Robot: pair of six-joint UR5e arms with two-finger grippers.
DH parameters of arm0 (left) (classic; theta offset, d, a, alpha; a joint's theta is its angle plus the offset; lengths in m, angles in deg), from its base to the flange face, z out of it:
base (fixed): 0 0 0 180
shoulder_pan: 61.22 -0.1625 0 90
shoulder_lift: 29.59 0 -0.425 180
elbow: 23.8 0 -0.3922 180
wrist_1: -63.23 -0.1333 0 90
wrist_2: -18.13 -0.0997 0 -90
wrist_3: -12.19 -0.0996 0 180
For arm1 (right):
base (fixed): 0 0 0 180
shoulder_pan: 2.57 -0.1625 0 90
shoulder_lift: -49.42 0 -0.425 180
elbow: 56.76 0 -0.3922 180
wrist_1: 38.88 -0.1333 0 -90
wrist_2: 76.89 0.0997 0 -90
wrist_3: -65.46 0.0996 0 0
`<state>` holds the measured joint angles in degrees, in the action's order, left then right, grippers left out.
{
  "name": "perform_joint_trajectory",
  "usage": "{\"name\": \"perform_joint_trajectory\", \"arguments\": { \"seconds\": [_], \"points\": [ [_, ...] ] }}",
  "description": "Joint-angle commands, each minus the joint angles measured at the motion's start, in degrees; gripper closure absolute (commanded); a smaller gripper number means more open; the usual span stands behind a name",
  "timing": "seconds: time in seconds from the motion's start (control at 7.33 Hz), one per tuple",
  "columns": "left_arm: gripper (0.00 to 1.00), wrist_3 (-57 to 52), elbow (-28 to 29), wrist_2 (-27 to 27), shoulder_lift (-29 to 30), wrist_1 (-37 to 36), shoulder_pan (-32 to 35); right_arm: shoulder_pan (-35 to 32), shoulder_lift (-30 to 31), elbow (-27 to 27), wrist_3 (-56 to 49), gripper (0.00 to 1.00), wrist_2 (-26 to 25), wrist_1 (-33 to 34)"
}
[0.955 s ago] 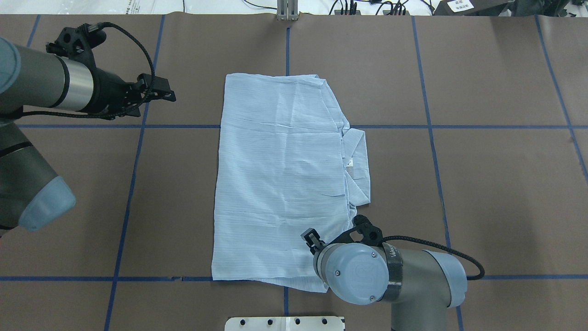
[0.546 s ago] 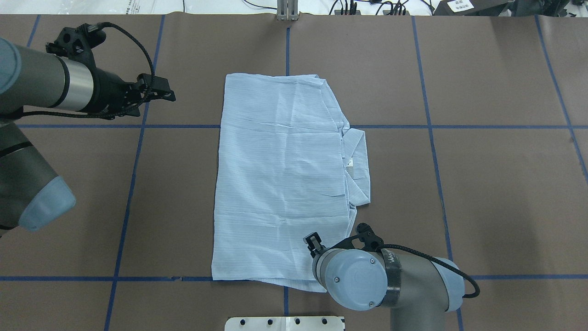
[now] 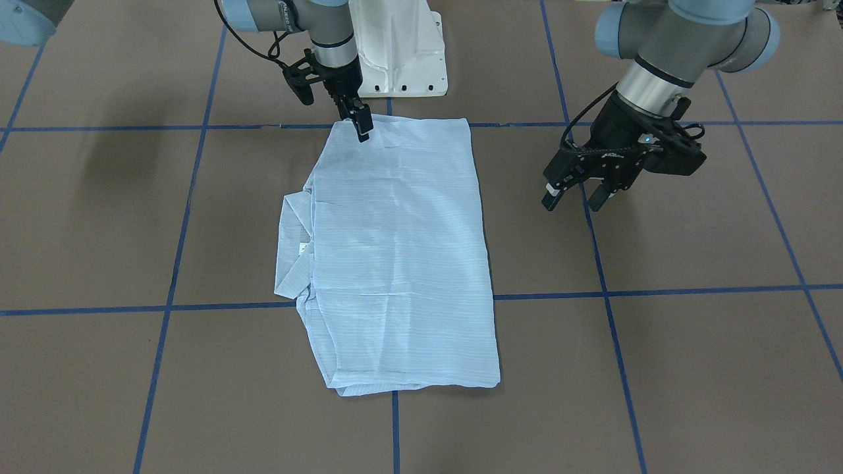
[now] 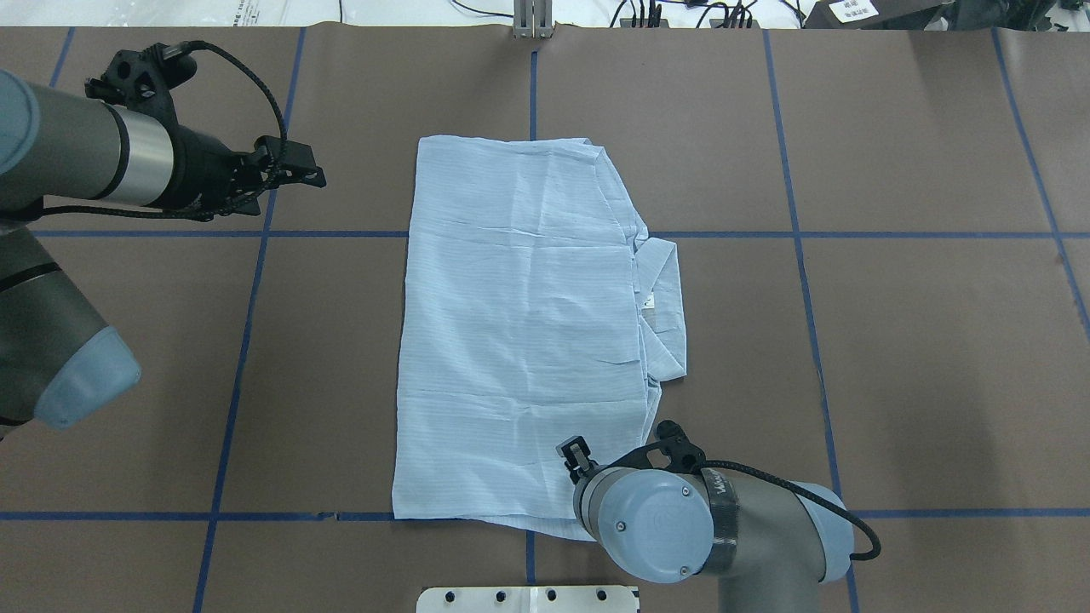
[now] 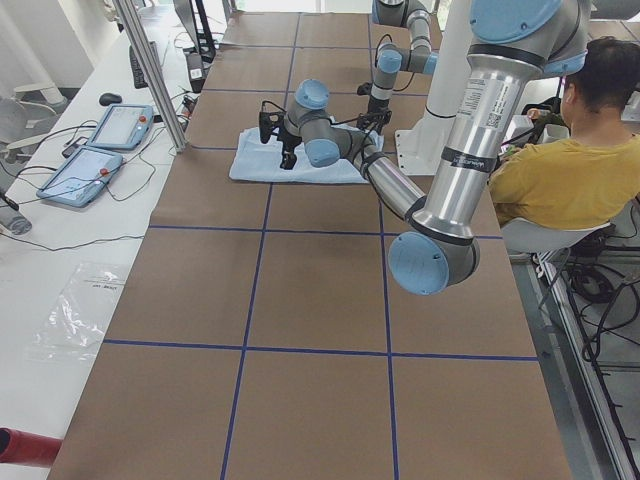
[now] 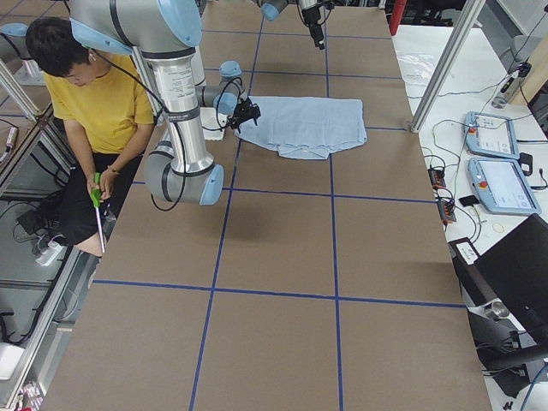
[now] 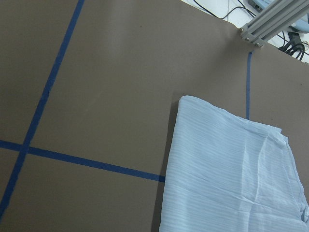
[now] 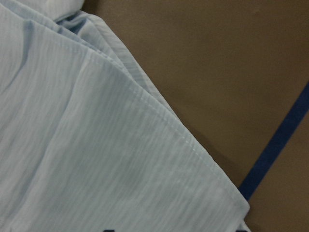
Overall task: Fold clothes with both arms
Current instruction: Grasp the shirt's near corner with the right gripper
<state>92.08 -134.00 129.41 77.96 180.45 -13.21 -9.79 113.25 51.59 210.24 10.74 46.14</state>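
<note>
The shirt [image 3: 403,245] should crease through its collar and leave the collar poking out when I fold the shirt's near edge over, because that collar flap sticks out mid-side [image 3: 293,245].
The pale blue striped shirt [image 4: 519,323] lies folded in a flat rectangle mid-table, with its collar [image 4: 664,294] sticking out on the robot's right. It also shows in the front view [image 3: 395,250]. My right gripper [image 3: 359,125] is low over the shirt's near edge, close to the near right corner, and looks open and empty. The overhead view shows it [image 4: 575,451] mostly hidden by the wrist. The right wrist view shows the shirt's layered hem [image 8: 145,145] and bare table with blue tape. My left gripper [image 3: 573,197] hangs open and empty over bare table, left of the shirt [image 7: 227,169].
The white pedestal base [image 3: 402,59] stands just behind the shirt's near edge. An aluminium post [image 4: 532,21] and cables sit at the far edge. A person in yellow [image 5: 570,170] sits beside the robot. Blue tape lines [image 4: 255,281] grid the brown table.
The right arm's elbow has pulled back toward the base, and its gripper has shifted slightly left and nearer along the shirt's edge. The left arm and the shirt have not moved.
</note>
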Motion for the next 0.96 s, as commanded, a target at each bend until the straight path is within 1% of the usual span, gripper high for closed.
{"name": "perform_joint_trajectory", "arguments": {
  "seconds": [0.0,0.14,0.27,0.82],
  "points": [
    [0.0,0.0,-0.01,-0.01,0.03,-0.07,-0.02,0.8,0.25,-0.06,-0.02,0.13,0.08,-0.02],
    [0.0,0.0,-0.01,-0.01,0.03,-0.07,0.06,1.07,0.34,0.11,-0.02,0.13,0.08,0.07],
    [0.0,0.09,-0.01,-0.1,0.03,-0.07,0.07,1.68,0.42,-0.06,-0.02,0.1,0.0,0.07],
    [0.0,0.09,-0.01,-0.1,0.03,-0.07,0.06,1.86,0.78,-0.41,-0.81,0.09,-0.09,0.42]
  ]
}}
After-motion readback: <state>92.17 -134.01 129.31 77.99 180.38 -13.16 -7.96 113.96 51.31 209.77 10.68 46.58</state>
